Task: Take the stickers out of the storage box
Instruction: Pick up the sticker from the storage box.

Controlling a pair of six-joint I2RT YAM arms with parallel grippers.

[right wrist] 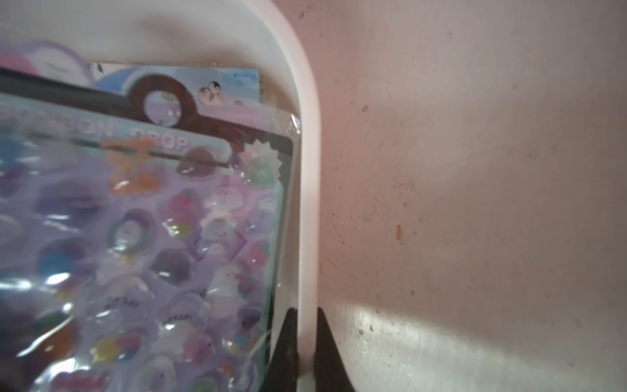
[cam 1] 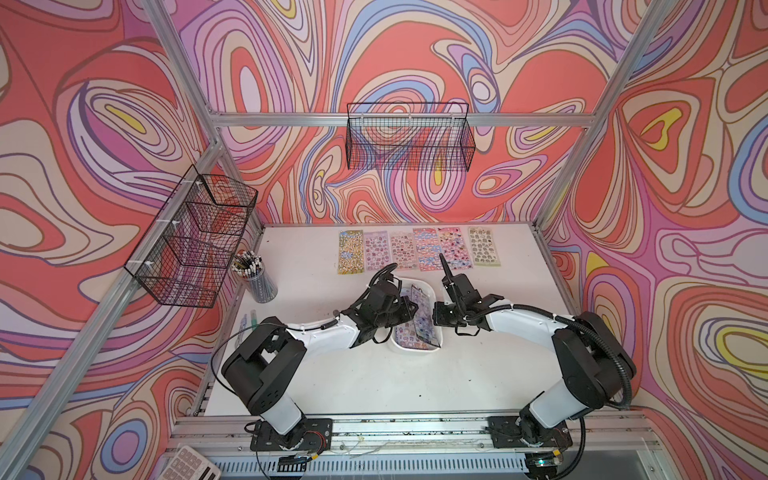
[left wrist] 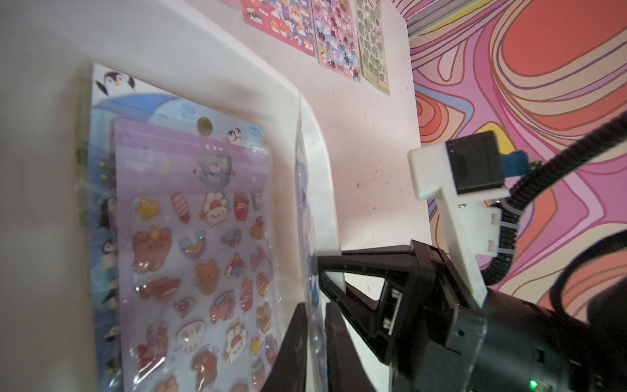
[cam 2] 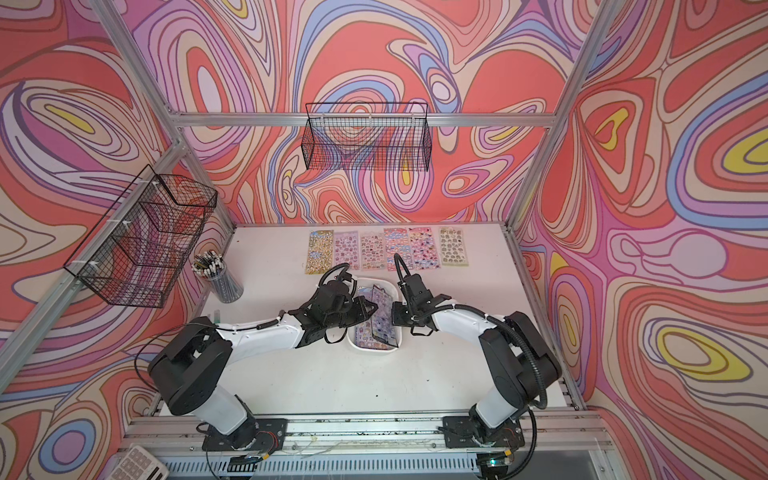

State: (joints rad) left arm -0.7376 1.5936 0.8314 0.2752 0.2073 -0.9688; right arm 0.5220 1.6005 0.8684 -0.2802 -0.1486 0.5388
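The black-edged sheet's far edge leans (right wrist: 283, 209) against the box's side. Next, my left gripper pulls the sheet (cam 1: 424, 318) upright, away from that side, before lifting it out.
The white storage box (cam 1: 415, 350) sits mid-table between both arms. Stickers lie in it, a lilac sheet (left wrist: 203, 254) over a blue penguin sheet (left wrist: 142, 101). My left gripper (left wrist: 315, 339) is shut on the long edge of a black-edged sticker sheet (cam 1: 424, 318), which stands tilted up on edge along the box's right side. The same sheet (right wrist: 169, 237) fills the left part of the right wrist view. My right gripper (right wrist: 307, 339) is shut on the box's right rim (right wrist: 310, 169), one finger inside and one outside. Several more sticker sheets (cam 1: 419, 249) lie in a row at the back of the table.
A cup of pencils (cam 1: 257, 278) stands at the table's left. Black wire baskets hang on the left wall (cam 1: 195, 237) and the back wall (cam 1: 409, 137). A pen (cam 1: 245, 328) lies by the left edge, and a calculator (cam 1: 193, 463) sits below the front rail.
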